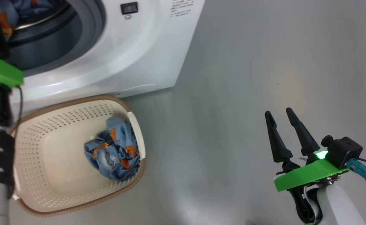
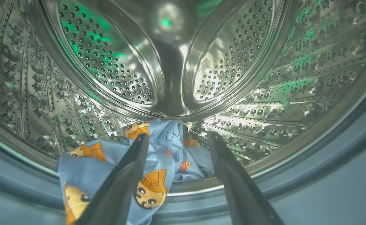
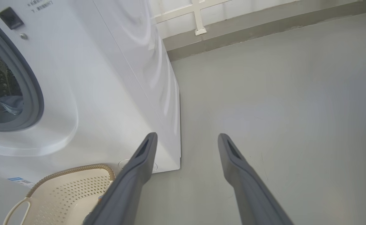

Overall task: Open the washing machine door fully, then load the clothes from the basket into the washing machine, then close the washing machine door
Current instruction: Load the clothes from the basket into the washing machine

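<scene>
I expect the blue garment in the basket (image 1: 115, 149) to hang long over the drum's rim when I carry it in, because it lies crumpled in loose folds (image 1: 107, 160).
The white washing machine (image 1: 132, 56) stands with its round opening uncovered; the washing machine door is out of view. My left gripper (image 2: 178, 136) is open just inside the steel drum (image 2: 264, 93). One of the clothes, a blue garment (image 2: 86, 168) with orange figures, lies loose under its fingers on the drum's front lip. A second blue garment (image 1: 114, 150) sits crumpled at the right end of the cream basket (image 1: 45, 187), on the floor in front of the machine. My right gripper (image 1: 278, 111) is open and empty over the floor, well to the right of the basket.
Grey floor (image 1: 264, 62) stretches to the right of the machine. In the right wrist view a wall base (image 3: 233, 34) runs behind the washing machine (image 3: 107, 78), and the basket's rim (image 3: 73, 170) is at the lower left. My left arm's green plate (image 1: 1, 73) hangs before the opening.
</scene>
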